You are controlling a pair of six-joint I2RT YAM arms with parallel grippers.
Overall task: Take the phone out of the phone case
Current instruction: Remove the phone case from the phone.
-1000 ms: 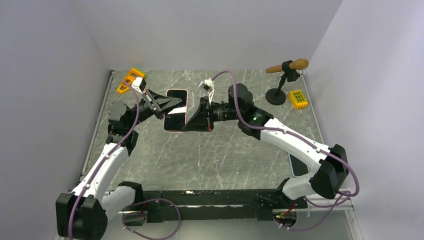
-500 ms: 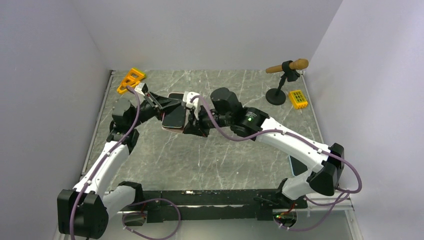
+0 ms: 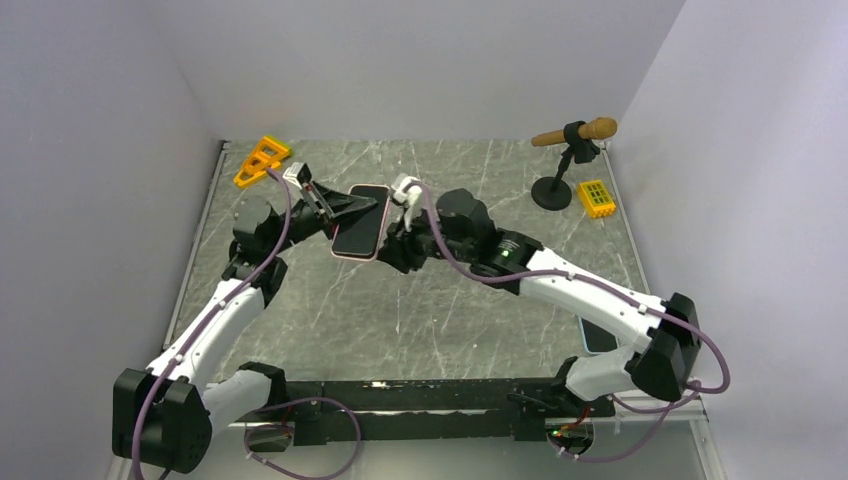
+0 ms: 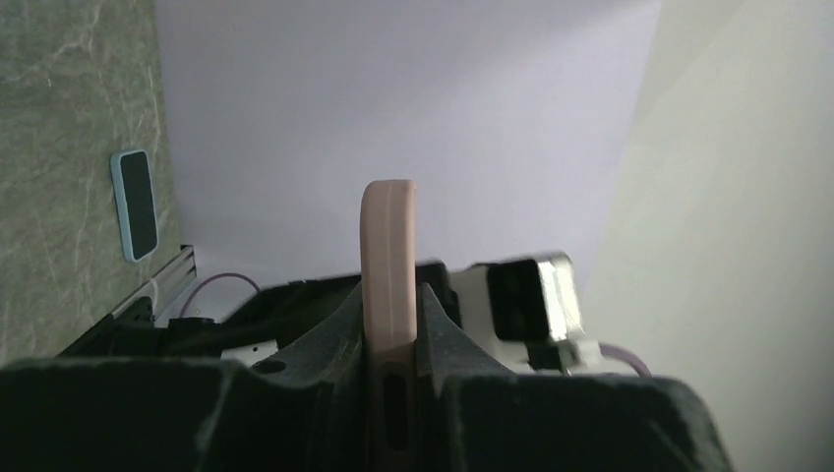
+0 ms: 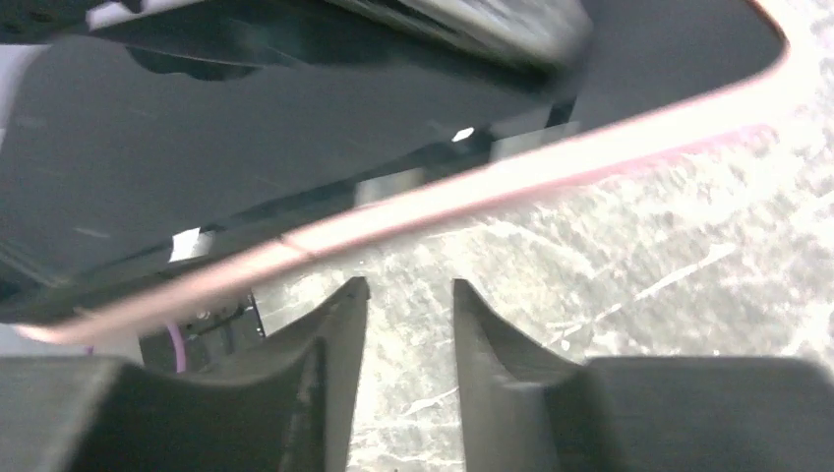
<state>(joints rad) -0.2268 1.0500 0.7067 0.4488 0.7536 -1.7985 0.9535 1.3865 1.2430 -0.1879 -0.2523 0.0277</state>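
Next, my right gripper backs off, turns its fingers to match and pinches the black phone's near corner (image 3: 374,256), because the pink case's edge (image 5: 443,202) runs across those fingers.
The phone (image 3: 361,221) has a black screen and sits in a pink case; it is held above the table, tilted. My left gripper (image 3: 340,208) is shut on its left edge. In the left wrist view the pink case edge (image 4: 388,256) stands pinched between my fingers (image 4: 339,329). My right gripper (image 3: 395,245) is at the phone's right edge. In the right wrist view its jaws (image 5: 408,295) stand a little apart with nothing between them, just under the pink case rim (image 5: 472,192) and the black screen (image 5: 246,128).
An orange piece (image 3: 260,160) lies at the back left. A stand with a wooden-handled tool (image 3: 570,150) and a small yellow block (image 3: 596,197) are at the back right. A second phone in a blue case (image 4: 135,204) lies near the right arm's base.
The phone has turned slightly toward the back right. My right gripper has drawn back from over the phone to its right edge. My left gripper keeps its hold.
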